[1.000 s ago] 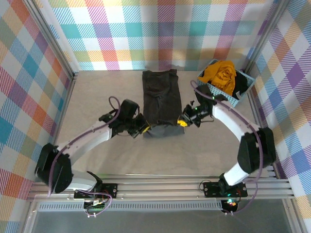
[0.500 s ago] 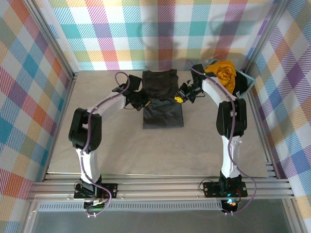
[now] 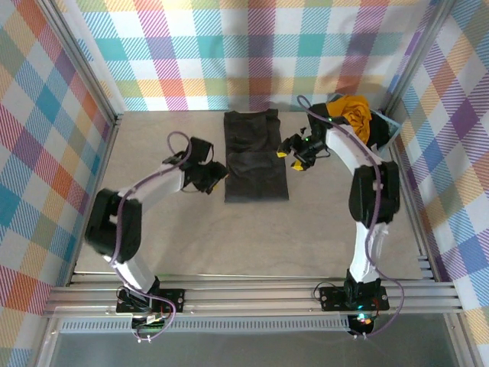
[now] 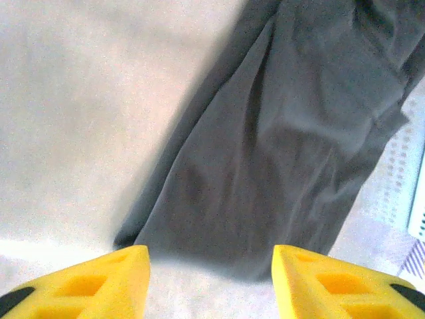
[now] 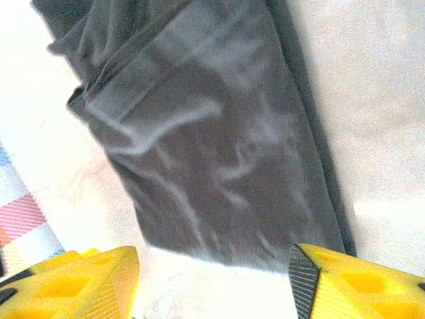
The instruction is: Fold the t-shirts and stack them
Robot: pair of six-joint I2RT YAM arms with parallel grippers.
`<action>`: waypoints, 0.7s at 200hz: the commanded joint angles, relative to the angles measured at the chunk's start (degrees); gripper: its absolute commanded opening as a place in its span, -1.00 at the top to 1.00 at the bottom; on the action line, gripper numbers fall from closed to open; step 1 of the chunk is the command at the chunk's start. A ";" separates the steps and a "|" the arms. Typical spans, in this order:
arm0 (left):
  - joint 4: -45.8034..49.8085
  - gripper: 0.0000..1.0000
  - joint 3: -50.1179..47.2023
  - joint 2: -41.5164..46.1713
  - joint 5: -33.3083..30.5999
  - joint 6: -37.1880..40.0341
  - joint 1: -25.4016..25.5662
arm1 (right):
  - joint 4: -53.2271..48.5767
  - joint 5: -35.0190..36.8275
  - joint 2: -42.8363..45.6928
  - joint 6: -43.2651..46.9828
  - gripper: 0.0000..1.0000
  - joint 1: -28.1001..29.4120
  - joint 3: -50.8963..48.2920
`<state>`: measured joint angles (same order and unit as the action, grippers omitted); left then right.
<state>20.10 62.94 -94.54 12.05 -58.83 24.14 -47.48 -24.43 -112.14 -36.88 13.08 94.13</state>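
Observation:
The charcoal t-shirt's near half has soft wrinkles running through it, so its near edge will hang down between my grippers when I lift the corners.
A dark charcoal t-shirt lies folded flat at the back middle of the table. My left gripper sits just off its left edge, open, with nothing between its yellow fingers. My right gripper is just off the shirt's right edge, also open and holding nothing. The left wrist view has the dark shirt on the table ahead of my left gripper. The right wrist view has the same shirt ahead of my right gripper. A mustard-yellow t-shirt is bunched in the basket.
The light blue lattice basket stands at the back right corner, close behind my right arm. Plaid walls close in the table on the left, back and right. Bare tabletop stretches from the shirt to the near rail.
Both grippers carried the shirt's near edge back over it, then opened and let go. They have since drawn away to the shirt's left and right sides.

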 commanded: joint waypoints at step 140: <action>-24.31 0.40 -4.43 -13.50 2.62 -17.99 2.92 | 15.83 -7.70 -3.54 -11.30 0.06 0.76 -21.09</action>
<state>5.85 56.10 -103.50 15.44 -77.23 26.17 -33.61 -31.57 -113.30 -46.50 13.19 71.26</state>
